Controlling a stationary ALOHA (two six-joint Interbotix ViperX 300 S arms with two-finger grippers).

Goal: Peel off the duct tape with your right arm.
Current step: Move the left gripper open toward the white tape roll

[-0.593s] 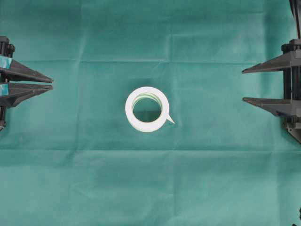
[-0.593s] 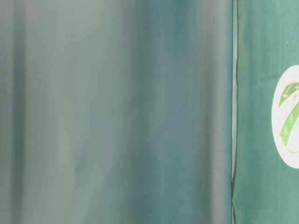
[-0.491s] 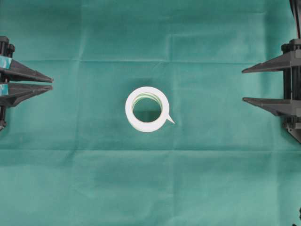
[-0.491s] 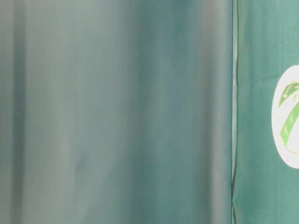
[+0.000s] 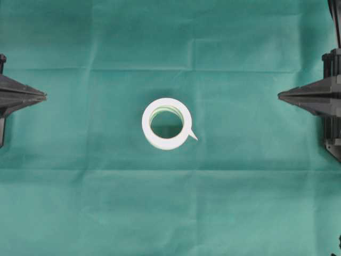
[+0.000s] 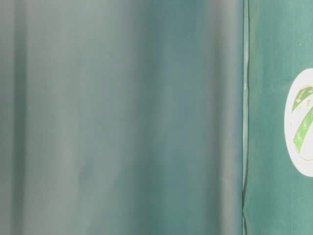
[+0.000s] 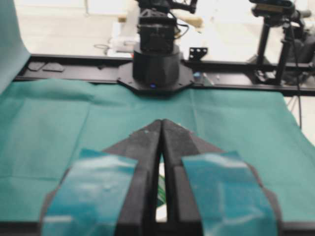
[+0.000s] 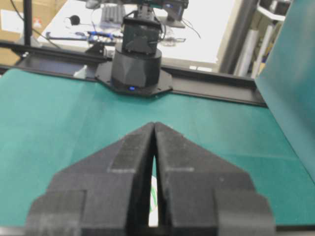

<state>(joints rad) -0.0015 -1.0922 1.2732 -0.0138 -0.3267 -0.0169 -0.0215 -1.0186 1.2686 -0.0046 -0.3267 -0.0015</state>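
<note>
The duct tape (image 5: 186,118) is lying loose on the green cloth. My left gripper should open and go over both sides of the roll's rim (image 5: 164,143) first, before my right gripper pulls off the white tab.
The duct tape (image 5: 166,124), a white roll with a green-printed inner core, lies flat in the middle of the green cloth; its pointed white tab (image 5: 193,135) sticks out at the lower right. In the table-level view the duct tape (image 6: 301,122) shows at the right edge. My right gripper (image 5: 279,96) sits at the right edge, shut and holding nothing, far from the roll. At the left edge my left gripper (image 5: 45,96) is shut too, with nothing in it. Both wrist views show the fingertips together (image 7: 162,121) (image 8: 154,124), with a sliver of the roll seen through the slit.
A green cloth (image 5: 106,202) covers the table, with fold creases across it. The opposite arm's black base (image 7: 155,73) stands at the far table edge in the left wrist view, and the other base (image 8: 135,69) in the right wrist view. A green drape (image 6: 122,117) fills most of the table-level view.
Both grippers have shut: each pair of fingers stood apart before and now meets in a single point. The tape roll has not moved.
</note>
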